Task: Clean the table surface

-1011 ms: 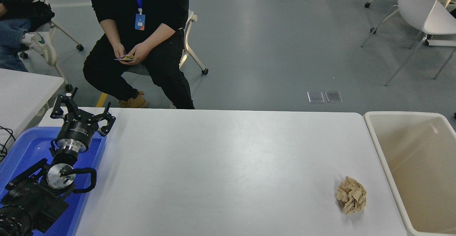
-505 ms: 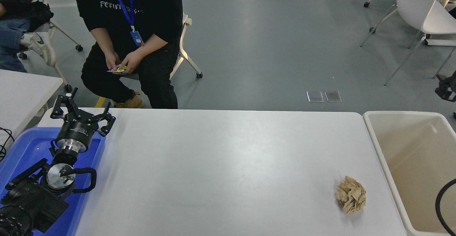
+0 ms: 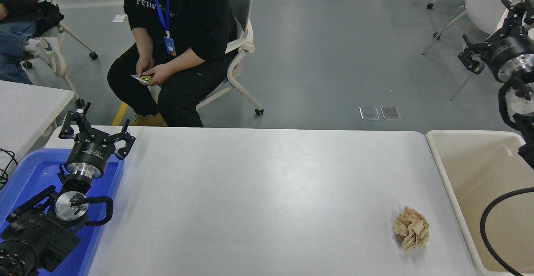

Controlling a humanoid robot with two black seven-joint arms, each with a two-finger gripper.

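Dense creases (image 3: pixel 414 222) are folded into each other. The crumpled brown paper ball (image 3: pixel 411 228) should therefore stay in one bunch when I pick it up and carry it.
The white table surface (image 3: pixel 267 184) fills the middle of the head view. A crumpled brown paper ball (image 3: pixel 411 227) lies on it near the front right corner. My right gripper (image 3: pixel 487 30) is raised high at the right edge, above the far end of the beige bin and far from the paper ball. It is open with nothing between its fingers. My left gripper (image 3: pixel 98 129) is parked at the lower left over the blue tray, open and empty.
A beige plastic bin (image 3: pixel 488 192) stands against the table's right end. A blue tray (image 3: pixel 25 176) sits at the left end, beside a smaller white table (image 3: pixel 29 101). A person (image 3: pixel 179 46) sits on a wheeled chair at the far side. White chair (image 3: pixel 492 9) at top right.
My right arm has come up into view along the right edge, its gripper now high above the bin. The seated person rolled to the right. The paper ball and left arm have not moved.
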